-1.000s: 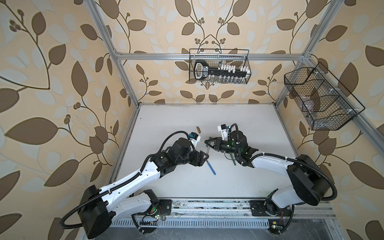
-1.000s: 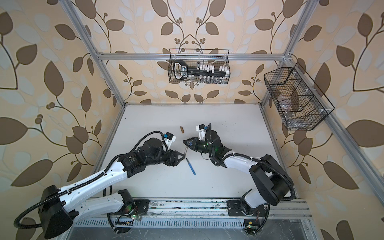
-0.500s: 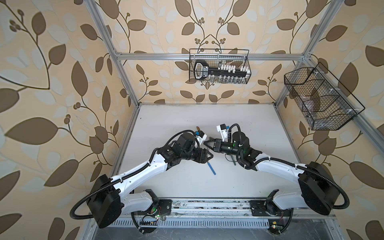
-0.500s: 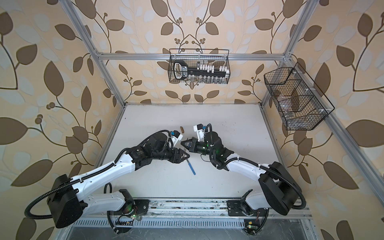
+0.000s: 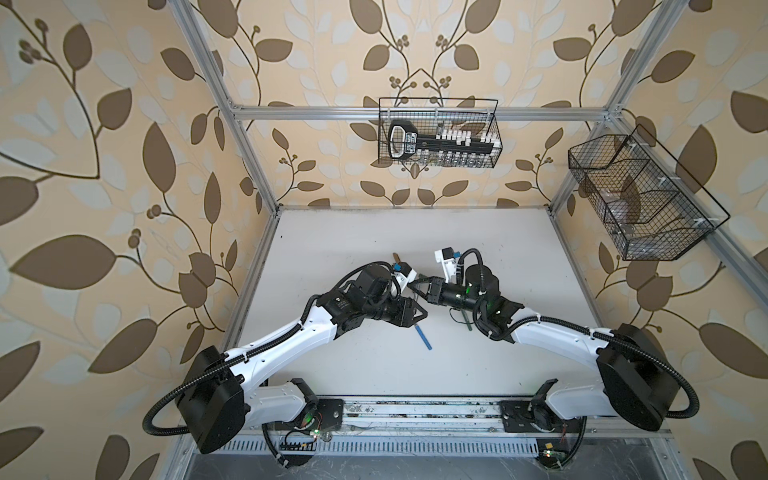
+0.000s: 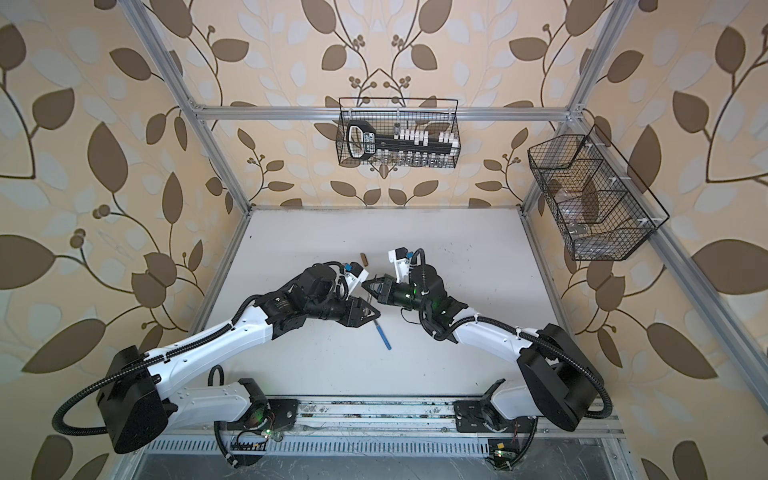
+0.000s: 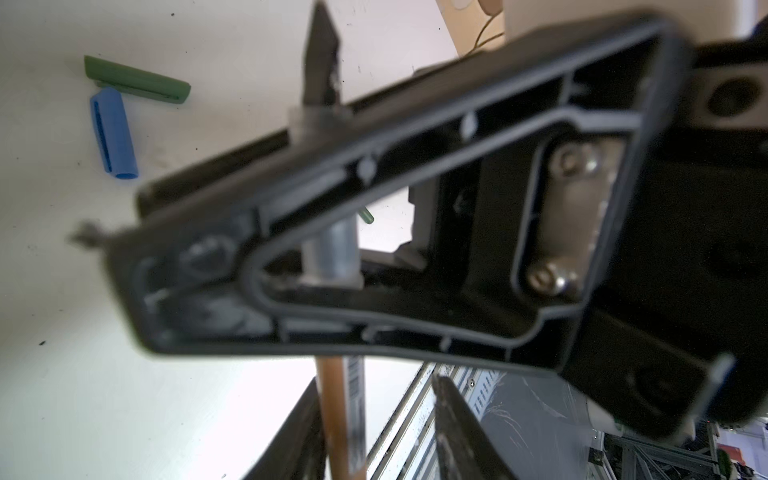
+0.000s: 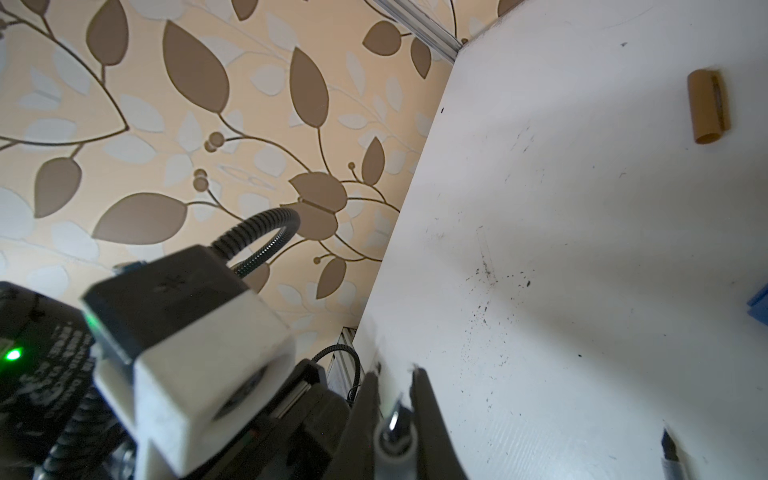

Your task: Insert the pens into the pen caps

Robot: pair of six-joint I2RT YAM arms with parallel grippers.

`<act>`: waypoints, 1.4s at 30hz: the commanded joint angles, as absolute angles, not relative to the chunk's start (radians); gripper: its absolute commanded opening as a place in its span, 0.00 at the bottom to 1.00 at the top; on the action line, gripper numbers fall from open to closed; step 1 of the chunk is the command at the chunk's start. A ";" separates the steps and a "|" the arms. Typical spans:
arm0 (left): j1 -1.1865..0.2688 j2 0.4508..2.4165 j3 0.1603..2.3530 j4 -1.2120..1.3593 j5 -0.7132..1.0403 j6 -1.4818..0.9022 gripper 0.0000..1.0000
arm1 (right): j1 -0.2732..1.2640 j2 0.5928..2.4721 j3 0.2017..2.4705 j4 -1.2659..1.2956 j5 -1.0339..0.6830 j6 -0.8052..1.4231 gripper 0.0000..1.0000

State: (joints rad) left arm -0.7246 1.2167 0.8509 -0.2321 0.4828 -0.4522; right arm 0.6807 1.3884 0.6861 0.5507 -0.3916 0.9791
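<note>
The robot's right gripper is on the pen's grey collar (image 7: pixel 331 254), where the cap goes, so next the left gripper takes hold of the pen's body before the right gripper gets the orange-brown cap (image 6: pixel 364 259).
My right gripper (image 8: pixel 395 378) is shut on the grey collar of the orange-brown pen (image 7: pixel 332 415), whose dark tip (image 7: pixel 320 54) points away from my left gripper. The pen's barrel runs between the fingers of my left gripper (image 7: pixel 374 399); one finger lies against it and the other stands apart, so that gripper is open. In both top views the two grippers (image 5: pixel 419 313) (image 5: pixel 415 286) meet at mid-table. The blue pen (image 5: pixel 423 336) lies on the table beside them. The green cap (image 7: pixel 137 79) and blue cap (image 7: pixel 114 133) lie together. The orange-brown cap (image 5: pixel 396 257) lies farther back.
The green pen (image 5: pixel 467 322) lies partly under my right arm. Two wire baskets (image 5: pixel 438 133) (image 5: pixel 640 199) hang on the back and right walls. A metal rail (image 5: pixel 415 409) runs along the table's front edge. The left wrist camera block (image 8: pixel 187 353) sits close to my right gripper.
My left gripper has moved toward the right gripper and narrowed its jaws around the pen's barrel. The right gripper has stayed shut on the pen.
</note>
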 commanded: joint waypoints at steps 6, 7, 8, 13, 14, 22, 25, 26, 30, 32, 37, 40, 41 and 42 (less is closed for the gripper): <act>-0.713 1.193 0.900 -0.230 0.497 -0.436 0.24 | 0.684 1.371 0.658 0.571 -0.352 0.979 0.00; -0.713 1.191 0.902 -0.231 0.497 -0.434 0.22 | 0.684 1.371 0.655 0.572 -0.352 0.979 0.00; -0.713 1.190 0.903 -0.233 0.496 -0.433 0.22 | 0.685 1.370 0.654 0.573 -0.353 0.979 0.00; -0.713 1.187 0.908 -0.231 0.500 -0.429 0.18 | 0.691 1.358 0.652 0.567 -0.348 0.967 0.00; -0.713 1.186 0.908 -0.230 0.497 -0.430 0.18 | 0.693 1.355 0.653 0.563 -0.347 0.962 0.00; -0.713 1.178 0.922 -0.241 0.489 -0.426 0.09 | 0.702 1.348 0.655 0.553 -0.336 0.944 0.01; -0.712 1.165 0.920 -0.263 0.460 -0.423 0.08 | 0.702 1.342 0.670 0.512 -0.327 0.920 0.13; -0.712 1.162 0.917 -0.273 0.446 -0.421 0.07 | 0.701 1.335 0.680 0.481 -0.319 0.904 0.17; -0.712 1.125 0.892 -0.330 0.324 -0.427 0.04 | 0.699 1.278 0.772 0.231 -0.230 0.777 0.47; -0.710 1.095 0.866 -0.343 0.266 -0.439 0.04 | 0.690 1.257 0.842 0.078 -0.181 0.701 0.51; -0.703 1.002 0.817 -0.389 0.138 -0.462 0.06 | 0.619 1.298 1.014 -0.183 -0.182 0.558 0.53; -0.703 0.949 0.808 -0.431 0.081 -0.464 0.07 | 0.586 1.412 1.145 -0.291 -0.153 0.452 0.53; -0.703 0.934 0.803 -0.436 0.074 -0.463 0.07 | 0.578 1.463 1.194 -0.327 -0.141 0.419 0.52; -0.701 0.920 0.798 -0.439 0.071 -0.465 0.08 | 0.570 1.529 1.266 -0.363 -0.134 0.388 0.52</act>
